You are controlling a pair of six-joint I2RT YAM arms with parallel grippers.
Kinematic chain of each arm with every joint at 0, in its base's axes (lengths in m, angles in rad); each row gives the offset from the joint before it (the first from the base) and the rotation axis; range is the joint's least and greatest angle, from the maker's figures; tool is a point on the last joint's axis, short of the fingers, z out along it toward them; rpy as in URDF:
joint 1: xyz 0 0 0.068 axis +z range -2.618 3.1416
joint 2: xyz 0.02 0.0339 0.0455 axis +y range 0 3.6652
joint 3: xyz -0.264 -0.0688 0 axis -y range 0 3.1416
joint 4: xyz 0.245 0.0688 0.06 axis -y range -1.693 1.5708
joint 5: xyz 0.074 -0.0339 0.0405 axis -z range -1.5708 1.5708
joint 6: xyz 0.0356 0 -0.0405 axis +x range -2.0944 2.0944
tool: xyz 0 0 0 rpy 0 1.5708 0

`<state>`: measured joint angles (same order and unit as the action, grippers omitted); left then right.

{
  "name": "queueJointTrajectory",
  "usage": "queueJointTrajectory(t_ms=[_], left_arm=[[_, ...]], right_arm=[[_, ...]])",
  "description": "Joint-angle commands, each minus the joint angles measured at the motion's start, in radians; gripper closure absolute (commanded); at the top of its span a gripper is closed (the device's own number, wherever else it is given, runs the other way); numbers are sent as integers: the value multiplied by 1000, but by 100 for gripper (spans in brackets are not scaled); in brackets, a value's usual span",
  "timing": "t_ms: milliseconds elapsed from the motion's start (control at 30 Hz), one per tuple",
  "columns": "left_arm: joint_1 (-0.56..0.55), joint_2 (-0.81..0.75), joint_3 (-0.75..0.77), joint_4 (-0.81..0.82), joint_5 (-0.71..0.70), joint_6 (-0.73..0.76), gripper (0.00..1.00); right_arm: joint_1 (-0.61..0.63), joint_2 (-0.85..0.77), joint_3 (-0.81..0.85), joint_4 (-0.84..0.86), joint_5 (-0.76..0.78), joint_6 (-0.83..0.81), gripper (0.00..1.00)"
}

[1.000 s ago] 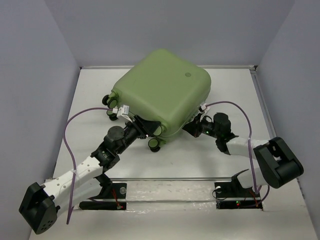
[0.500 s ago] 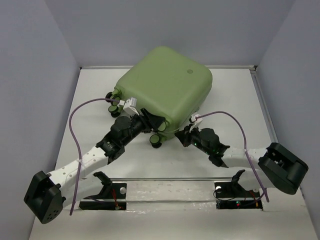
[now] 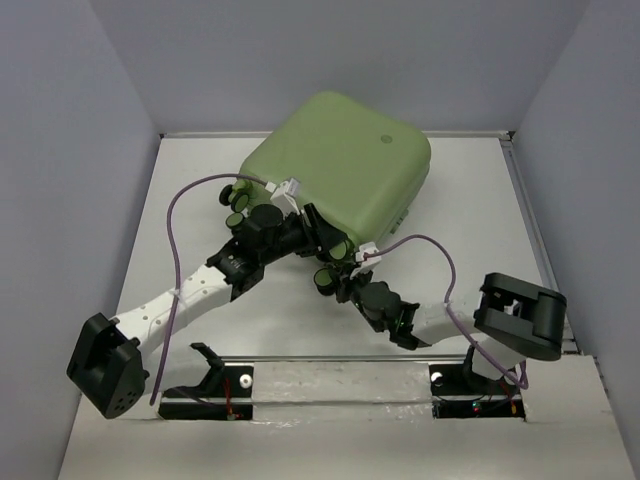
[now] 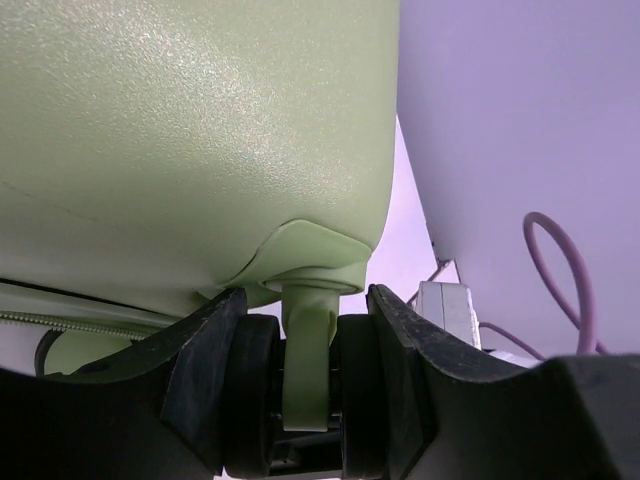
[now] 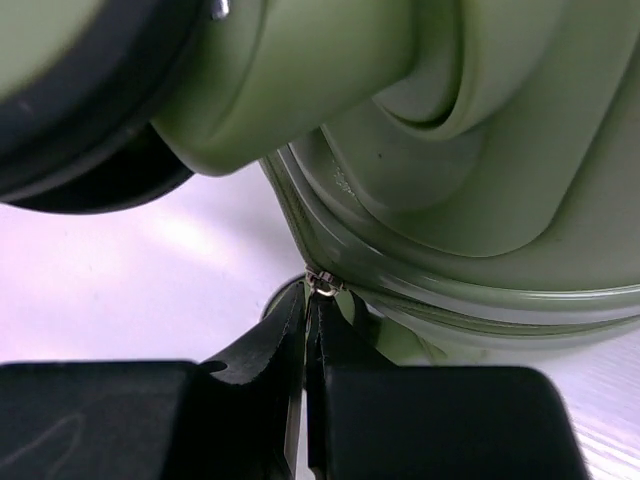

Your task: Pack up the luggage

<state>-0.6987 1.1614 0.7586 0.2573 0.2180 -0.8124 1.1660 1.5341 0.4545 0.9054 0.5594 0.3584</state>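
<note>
I should take the other corner's wheel (image 3: 240, 200) with my left gripper and turn the luggage straight, because the luggage lies at a slant while my left gripper holds the near corner's wheel (image 3: 341, 250).
The sage-green luggage (image 3: 345, 170) lies closed at the back middle of the table, its wheeled end facing me. My left gripper (image 3: 322, 236) is shut on a wheel (image 4: 310, 385) at the near corner; both black fingers press the twin black wheels on either side of the green fork. My right gripper (image 3: 345, 283) is under the near edge, shut on the zipper pull (image 5: 322, 284) at the seam of the shell (image 5: 480, 200). A wheel (image 5: 70, 110) looms at the upper left of the right wrist view.
More black wheels (image 3: 237, 195) stick out at the luggage's left corner. Purple cables (image 3: 190, 215) loop off both arms. The white table (image 3: 180, 180) is walled by grey panels, with a raised rail (image 3: 330, 360) along the near edge.
The luggage has shifted back and to the right. My left gripper followed it, holding the wheel. My right gripper slid left along the edge, from the right side to the near corner.
</note>
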Motion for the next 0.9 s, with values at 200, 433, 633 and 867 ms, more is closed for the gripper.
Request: queueJointTrajectory(t_ms=[200,433,633,867], left_arm=[[56,78,189,207,61,-33,94],[57,129,169,232,73,-42,69],[100,21,238,-91,-187,217,5],[341,-175,171,-380,-257,369,2]], right_arm=[[178,288,36,657,-256,66,93],[187,296,6,653,-267,132,93],[176,85,-157,490,-153,183,93],[158,-109,-140,126,-170,188,93]])
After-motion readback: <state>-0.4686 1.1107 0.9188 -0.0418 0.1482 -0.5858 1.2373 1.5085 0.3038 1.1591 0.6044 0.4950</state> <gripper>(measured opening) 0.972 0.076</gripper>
